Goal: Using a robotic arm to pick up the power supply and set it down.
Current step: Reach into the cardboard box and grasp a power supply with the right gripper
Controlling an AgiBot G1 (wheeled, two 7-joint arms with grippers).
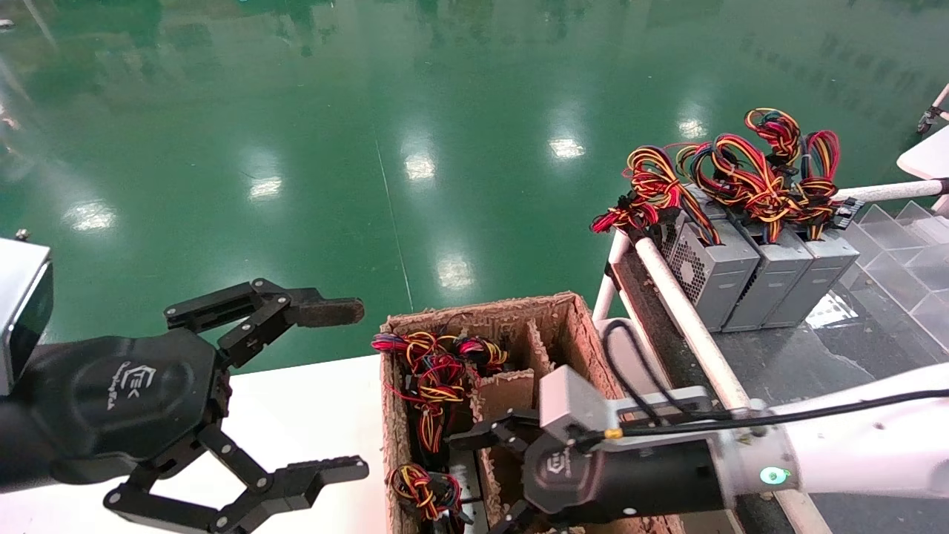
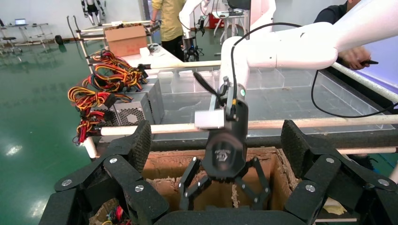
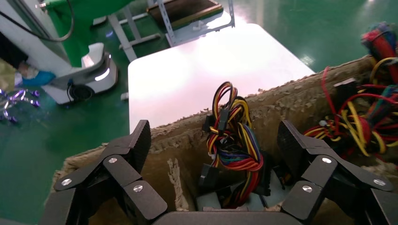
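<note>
I expect the power supply [image 3: 254, 203] to come up hanging below my right gripper when I lift, since the wire bundle [image 3: 242, 161] goes down into the grey body.
Three grey power supplies [image 1: 712, 271] with red and yellow wires stand in a row on the rack at the right. More power supplies sit in a cardboard box [image 1: 485, 315], showing as wire bundles [image 1: 434, 374]. My right gripper [image 1: 478, 482] reaches down into the box, open. Its fingers [image 3: 136, 150] stand on either side of one power supply's wire bundle [image 3: 234, 145], not touching it, and the grey body [image 3: 209, 201] shows below. My left gripper [image 1: 334, 389] hangs open and empty over the white table [image 1: 311, 415], to the left of the box.
A white pipe rail [image 1: 686, 319] edges the rack just right of the box. Cardboard dividers [image 1: 504, 389] split the box into compartments. Clear plastic bins [image 1: 908, 245] sit at the far right. Green floor lies beyond. A person [image 2: 171, 21] stands in the background.
</note>
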